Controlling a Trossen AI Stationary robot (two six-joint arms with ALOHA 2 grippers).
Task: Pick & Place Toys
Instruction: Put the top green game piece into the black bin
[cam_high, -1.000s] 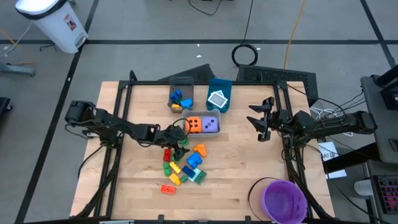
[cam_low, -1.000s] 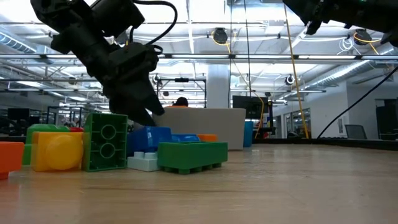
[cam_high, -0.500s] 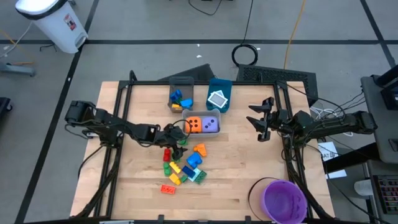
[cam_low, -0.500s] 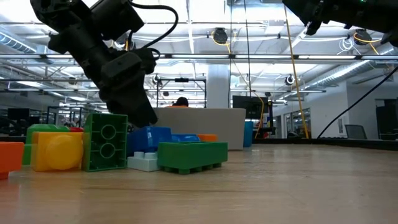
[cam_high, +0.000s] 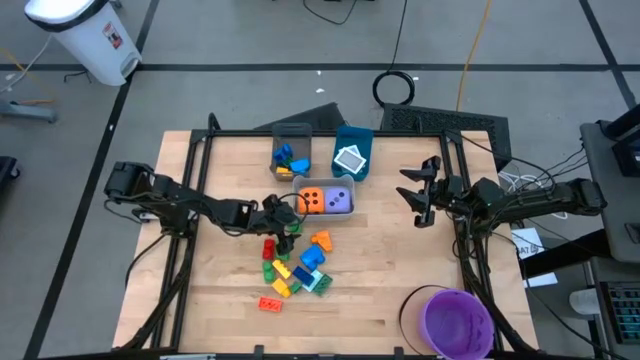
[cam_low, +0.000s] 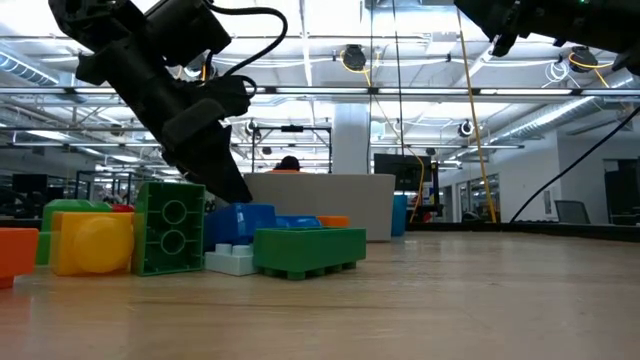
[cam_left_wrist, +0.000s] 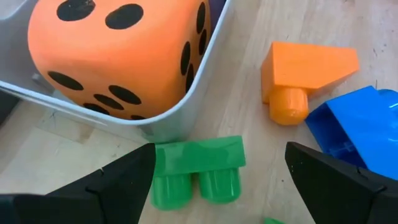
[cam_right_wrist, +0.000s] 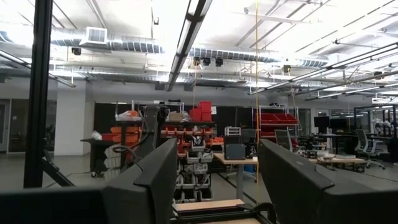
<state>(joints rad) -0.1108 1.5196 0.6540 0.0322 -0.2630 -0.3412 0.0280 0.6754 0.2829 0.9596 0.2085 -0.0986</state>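
The small green brick (cam_left_wrist: 200, 158) is right up against the grey bin's side (cam_left_wrist: 176, 132), so next my left gripper pulls the brick back onto open wood before it grips and lifts it.
My left gripper (cam_high: 288, 222) (cam_left_wrist: 221, 158) is open, slanting down just in front of the grey bin (cam_left_wrist: 186, 118) that holds the orange die (cam_left_wrist: 118, 53) and the purple die (cam_high: 340, 201). A small green brick (cam_left_wrist: 198, 167) lies on the table against the bin's wall, between the two fingers. An orange brick (cam_left_wrist: 305, 68) and a blue brick (cam_left_wrist: 360, 127) lie beside it. More bricks (cam_high: 295, 265) lie piled nearer the front edge. My right gripper (cam_high: 420, 190) (cam_right_wrist: 217, 171) waits open, raised at the right and pointing left across the table.
A grey bin with blue bricks (cam_high: 290, 155) and a blue bin with a white-teal tile (cam_high: 352, 157) stand at the back. A round purple bowl (cam_high: 458, 322) sits at the front right. A black frame (cam_high: 330, 133) edges the table.
My left gripper has rolled and tipped a little about its wrist while staying over the green brick by the dice bin. Its fingers stay open. The toys have not moved.
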